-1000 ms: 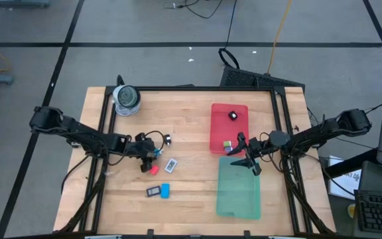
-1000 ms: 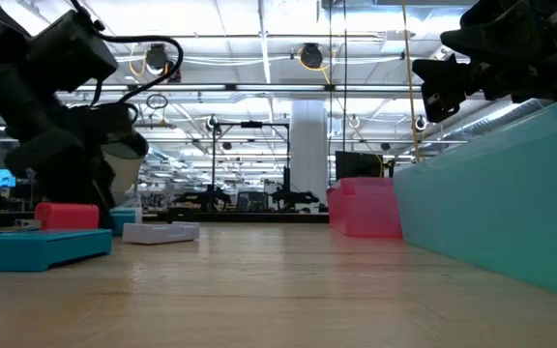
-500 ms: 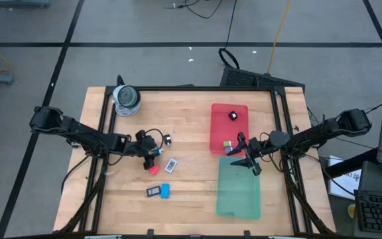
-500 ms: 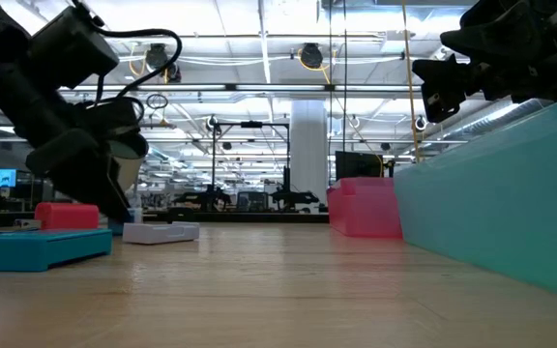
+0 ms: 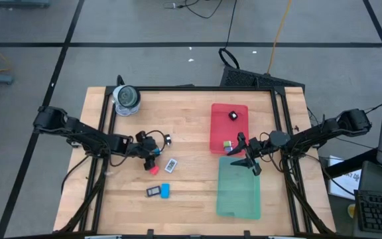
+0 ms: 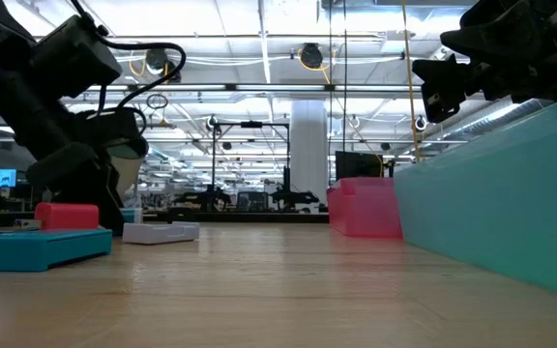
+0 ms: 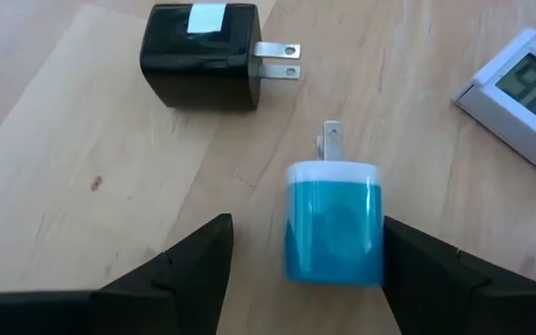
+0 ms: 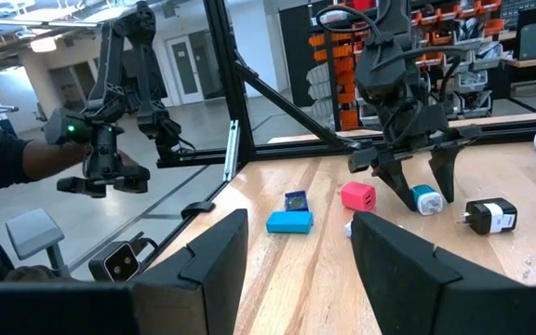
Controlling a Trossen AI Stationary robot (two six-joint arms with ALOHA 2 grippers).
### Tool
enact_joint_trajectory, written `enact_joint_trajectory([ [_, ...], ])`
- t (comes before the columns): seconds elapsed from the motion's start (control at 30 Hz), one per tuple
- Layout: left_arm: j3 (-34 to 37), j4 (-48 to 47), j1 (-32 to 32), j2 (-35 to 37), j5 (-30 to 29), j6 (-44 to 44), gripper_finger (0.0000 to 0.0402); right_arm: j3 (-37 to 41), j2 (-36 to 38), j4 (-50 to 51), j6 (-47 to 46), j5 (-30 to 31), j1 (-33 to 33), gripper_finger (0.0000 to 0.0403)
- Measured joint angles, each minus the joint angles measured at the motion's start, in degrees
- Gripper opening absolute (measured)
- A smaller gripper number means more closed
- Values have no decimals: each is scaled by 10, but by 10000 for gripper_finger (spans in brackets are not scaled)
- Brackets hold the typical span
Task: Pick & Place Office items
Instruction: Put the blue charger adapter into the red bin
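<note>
The blue plug rests against one finger with a gap at the other (image 7: pixel 257 247), so my left gripper should line up with the middle of its body (image 7: pixel 334 231) before it closes and lifts the plug.
My left gripper (image 5: pixel 154 153) is open and low over the table's left-middle, its fingers either side of a blue charger plug (image 7: pixel 333 221) that lies flat on the wood. Close by lie a black plug (image 7: pixel 203 56), a white digital display (image 5: pixel 171 164), a red piece (image 5: pixel 154 170), a dark block (image 5: pixel 153 191) and a blue bar (image 5: pixel 166 190). A black piece (image 5: pixel 233 115) and small green and blue bits (image 5: pixel 228 144) lie in the red tray (image 5: pixel 217 129). My right gripper (image 5: pixel 243 154) hangs open above the seam between the red tray and the green tray (image 5: pixel 237 192). My left gripper (image 7: pixel 307 223) comes from above, pointing down, astride the blue plug's body (image 7: pixel 366 233). One finger (image 7: pixel 417 270) stands right at the plug's side and the other stands apart from it. I cannot tell whether either finger touches. The plug lies flat with its prongs pointing away.
A grey roll (image 5: pixel 126 98) stands at the far left corner. A black frame (image 5: pixel 178 89) runs around the table's edges. In the right wrist view a person's hand (image 8: pixel 100 163) holds a control handle beyond the table. Bare wood lies between the loose items and the trays.
The left arm has crept a little toward the table's right, and its gripper has tipped and come back more upright over the blue plug. The right arm and all the items have kept still.
</note>
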State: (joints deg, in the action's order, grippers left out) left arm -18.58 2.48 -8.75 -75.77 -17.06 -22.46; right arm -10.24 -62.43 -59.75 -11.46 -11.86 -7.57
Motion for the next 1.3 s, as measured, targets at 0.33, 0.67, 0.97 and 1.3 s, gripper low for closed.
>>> enact_joint_trajectory([
  [0.33,0,12,0,-10,-1,13,250,0,0,0,0,0,0,180],
  [0.67,1,11,0,-11,3,16,250,0,0,0,1,0,0,180],
  [0.97,1,11,0,-11,5,16,246,0,0,0,2,0,0,180],
  [1.3,1,11,0,-11,13,9,143,0,0,0,2,0,0,180],
])
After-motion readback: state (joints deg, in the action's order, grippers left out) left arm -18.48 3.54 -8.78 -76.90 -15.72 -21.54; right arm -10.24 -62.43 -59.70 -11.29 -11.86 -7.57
